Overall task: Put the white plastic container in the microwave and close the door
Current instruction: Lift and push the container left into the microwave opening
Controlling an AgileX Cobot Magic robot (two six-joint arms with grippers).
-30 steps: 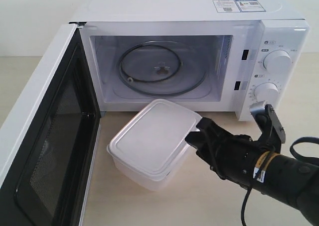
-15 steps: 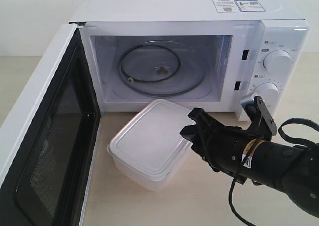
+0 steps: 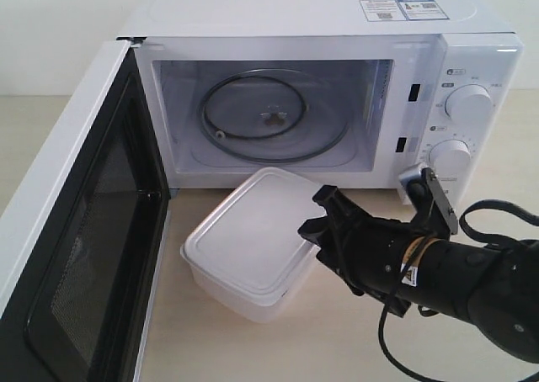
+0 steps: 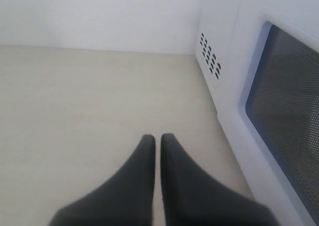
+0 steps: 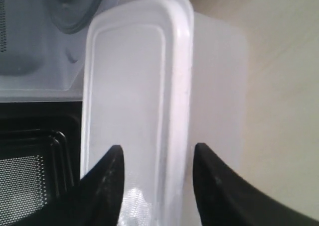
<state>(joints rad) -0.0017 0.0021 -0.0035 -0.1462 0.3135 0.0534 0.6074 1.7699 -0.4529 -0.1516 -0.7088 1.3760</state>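
Note:
The white plastic container (image 3: 250, 246) will come up together with the lid when I lift the lid rim (image 3: 226, 282), because that rim fits tightly over the container's sides.
The white plastic container (image 3: 248, 239) sits lidded on the table in front of the microwave (image 3: 295, 12). The door (image 3: 76, 230) is swung wide open to the left, and the glass turntable (image 3: 269, 117) inside is bare. My right gripper (image 3: 314, 211) is open at the container's right end. In the right wrist view the container (image 5: 134, 76) has its lid rim between the spread fingers of the right gripper (image 5: 157, 154), one finger over the lid and one beside the wall. The left gripper (image 4: 157, 137) is shut on nothing, well above the table beside the door's outer face (image 4: 284, 101).
The microwave's control panel with two round dials (image 3: 467, 104) stands just behind my right arm. A black cable (image 3: 505, 209) loops off that arm. Vent holes (image 4: 209, 52) show on the microwave's side in the left wrist view.
The right gripper has moved left, toward the container, staying open; its fingers now straddle the container's right edge. The container, door and microwave have not moved.

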